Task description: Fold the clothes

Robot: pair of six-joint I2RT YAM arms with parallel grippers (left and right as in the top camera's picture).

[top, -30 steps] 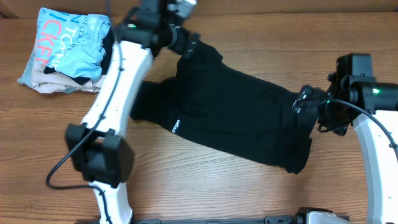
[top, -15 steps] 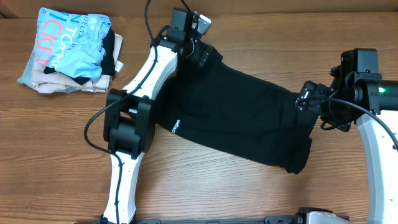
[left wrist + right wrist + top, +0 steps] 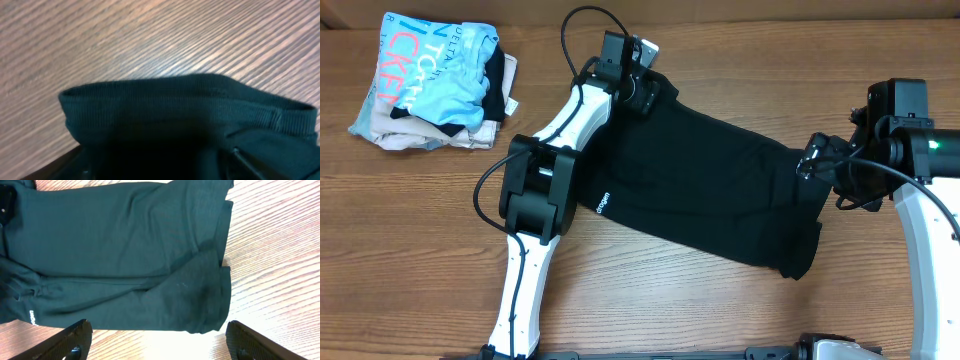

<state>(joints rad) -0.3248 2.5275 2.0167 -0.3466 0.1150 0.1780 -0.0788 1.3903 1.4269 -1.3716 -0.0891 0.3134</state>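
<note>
The robot's left gripper is still open at one end of the slanted black shirt [image 3: 662, 92], so it needs to close there and the right gripper needs to grip the shirt's loose back corner [image 3: 221, 190] before both grippers stretch the shirt out.
The black shirt [image 3: 700, 180] lies slanted across the middle of the wooden table, with small white lettering [image 3: 602, 203] near its left edge. My left gripper [image 3: 642, 88] is at the shirt's top left corner. In the left wrist view a ribbed black hem [image 3: 190, 110] fills the lower frame between the fingers, which are still open around it. My right gripper [image 3: 817, 165] hovers at the shirt's right end. In the right wrist view it [image 3: 157, 332] is wide open and empty above the shirt's [image 3: 125, 245] edge.
A pile of light-blue, white and beige folded garments [image 3: 430, 85] with pink lettering sits at the back left. Bare wooden table [image 3: 720, 310] lies in front of the shirt. The left arm's links stretch along the shirt's left side.
The left arm has swung to the right, and its gripper moved slightly right and down at the shirt's top corner. The right gripper rose a little.
</note>
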